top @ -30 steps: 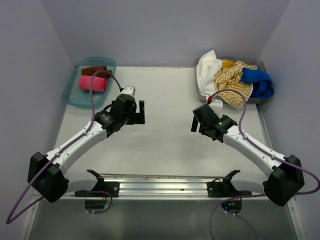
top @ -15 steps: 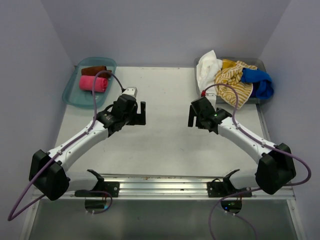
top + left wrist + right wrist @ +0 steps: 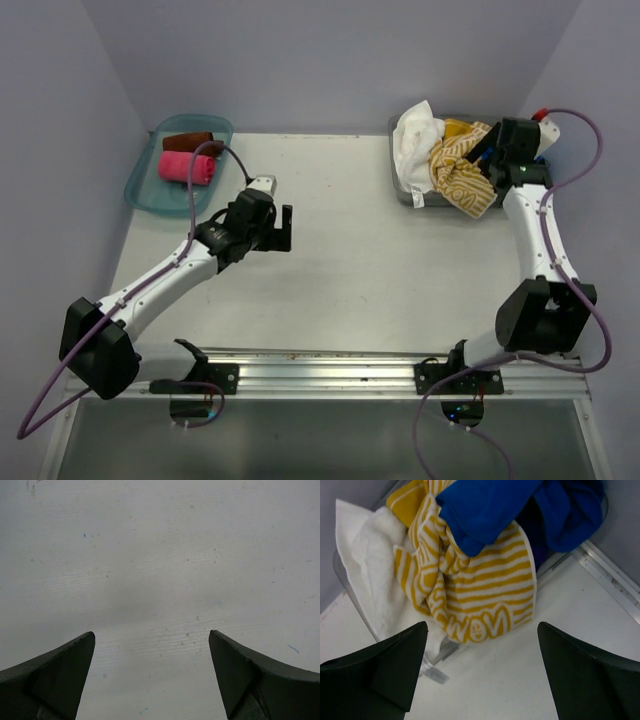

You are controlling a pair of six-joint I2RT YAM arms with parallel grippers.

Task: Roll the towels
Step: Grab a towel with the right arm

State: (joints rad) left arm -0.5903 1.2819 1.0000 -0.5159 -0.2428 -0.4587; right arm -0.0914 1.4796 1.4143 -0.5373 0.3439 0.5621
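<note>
The royal blue towel [image 3: 485, 512] has purple cloth [image 3: 537, 544] showing under it, so I should expect another towel hidden below when I lift it away.
Loose towels are heaped in a grey bin [image 3: 404, 188] at the back right: a white one [image 3: 415, 138], a mustard-yellow striped one [image 3: 458, 168] hanging over the bin's front rim, and a royal blue one [image 3: 505, 510] on top. My right gripper [image 3: 490, 152] hovers open over this heap; in its wrist view the right gripper [image 3: 481, 628] frames the yellow towel's [image 3: 480, 595] hanging edge and holds nothing. A rolled pink towel [image 3: 187, 167] and a rolled brown towel [image 3: 188, 141] lie in a teal tray [image 3: 140, 192]. My left gripper [image 3: 283, 228] is open over bare table [image 3: 160, 570].
Grey walls close in the table on the left, back and right. A metal rail [image 3: 320, 370] runs along the near edge between the arm bases. The right arm's purple cable [image 3: 590, 140] loops beside the bin. The table's right metal edge [image 3: 610, 580] lies close to the bin.
My right arm has swung from the table's middle to the back right and now hangs over the towel bin. The left arm has barely moved. Both grippers stay open.
</note>
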